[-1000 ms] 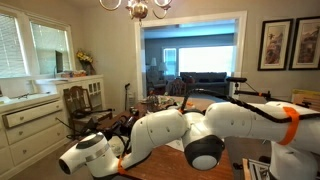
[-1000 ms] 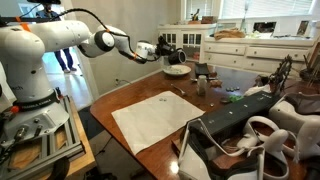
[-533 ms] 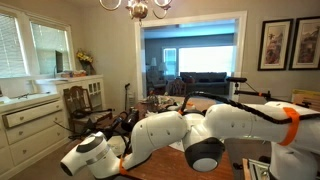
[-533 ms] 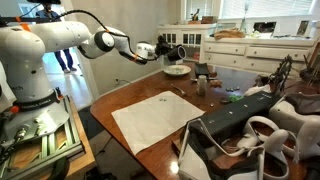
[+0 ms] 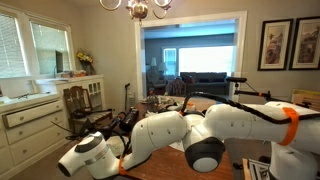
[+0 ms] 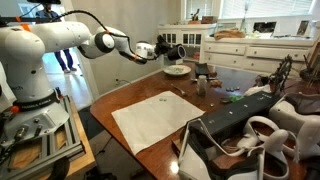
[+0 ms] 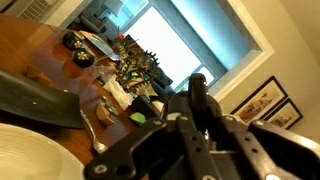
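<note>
I should raise my gripper clear and turn its fingers down toward the wooden table (image 6: 190,88), because my gripper is tilted low over the plate (image 6: 177,71) and faces the window.
In an exterior view my gripper (image 6: 173,50) hangs over the far end of the wooden table (image 6: 125,95), just above a pale round plate (image 6: 177,70). The wrist view shows the two dark fingers (image 7: 150,140) drawn close together, with a slim black object (image 7: 198,92) standing up between them. What that object is cannot be made out. A corner of the pale plate (image 7: 20,160) shows low in the wrist view, beside a dark dish (image 7: 45,100). The arm's white links (image 5: 170,130) fill the foreground of an exterior view and the gripper shows just beyond them.
A white cloth (image 6: 160,118) lies on the table's near half. Small items and a cup (image 6: 203,80) crowd the table beyond the plate. A white dresser (image 6: 260,50) lines the far wall. Mostly white equipment (image 6: 245,130) fills the near right. A chair (image 5: 85,100) stands by the cabinet.
</note>
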Controlling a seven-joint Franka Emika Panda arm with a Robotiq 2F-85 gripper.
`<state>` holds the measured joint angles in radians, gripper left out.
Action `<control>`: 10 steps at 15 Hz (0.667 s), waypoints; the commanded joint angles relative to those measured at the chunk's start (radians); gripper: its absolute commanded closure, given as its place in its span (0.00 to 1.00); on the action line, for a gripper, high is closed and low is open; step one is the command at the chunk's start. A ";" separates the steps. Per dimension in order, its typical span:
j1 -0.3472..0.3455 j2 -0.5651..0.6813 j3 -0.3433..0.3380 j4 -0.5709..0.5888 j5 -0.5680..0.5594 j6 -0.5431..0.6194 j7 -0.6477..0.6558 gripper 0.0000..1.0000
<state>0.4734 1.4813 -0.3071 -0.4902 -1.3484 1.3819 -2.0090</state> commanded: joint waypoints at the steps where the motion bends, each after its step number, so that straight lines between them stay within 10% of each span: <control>1: -0.030 -0.017 0.078 0.068 0.048 0.029 0.074 0.95; 10: -0.059 -0.187 0.140 -0.007 0.233 -0.022 0.431 0.95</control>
<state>0.4251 1.3475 -0.1889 -0.4544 -1.1766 1.3884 -1.6912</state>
